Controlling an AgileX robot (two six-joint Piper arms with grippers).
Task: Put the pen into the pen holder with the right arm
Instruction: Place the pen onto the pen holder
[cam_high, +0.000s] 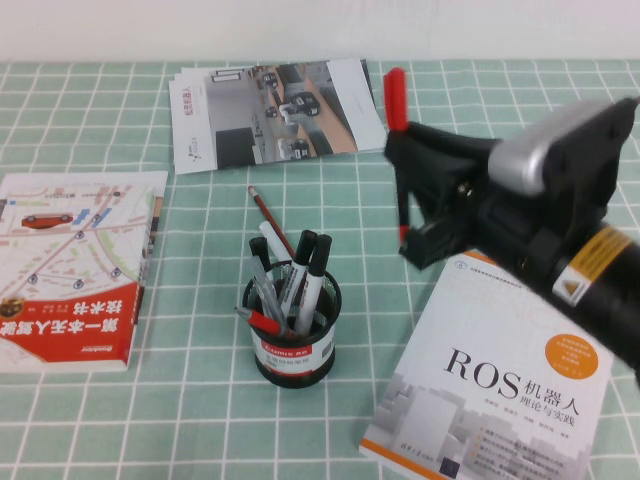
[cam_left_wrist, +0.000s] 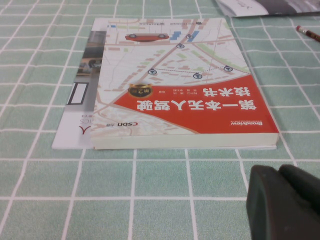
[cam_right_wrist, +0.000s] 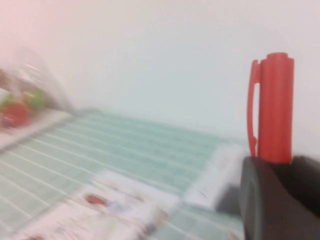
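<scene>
The pen hangs upright, and its lower end (cam_high: 404, 232) is free to go into the pen holder (cam_high: 290, 300). My right gripper should carry the pen over next until that end of it is inside.
The pen (cam_high: 396, 98) has a red cap and a slim black barrel. It stands nearly upright in my right gripper (cam_high: 405, 170), which is shut on its barrel in the air, to the right of and behind the pen holder (cam_high: 292, 335). The pen's red lower end hangs below the fingers. The right wrist view shows the red cap (cam_right_wrist: 274, 107) rising out of the gripper (cam_right_wrist: 280, 195). The black mesh pen holder stands mid-table with white markers and other pens in it. My left gripper (cam_left_wrist: 282, 200) is shut and empty, low over the cloth in front of a red book; it is out of the high view.
A red-and-white book (cam_high: 70, 270) lies at the left and shows in the left wrist view (cam_left_wrist: 180, 85). A white ROS book (cam_high: 500, 400) lies at the front right under my right arm. Brochures (cam_high: 275, 110) lie at the back. A thin red pencil (cam_high: 270, 215) lies behind the holder.
</scene>
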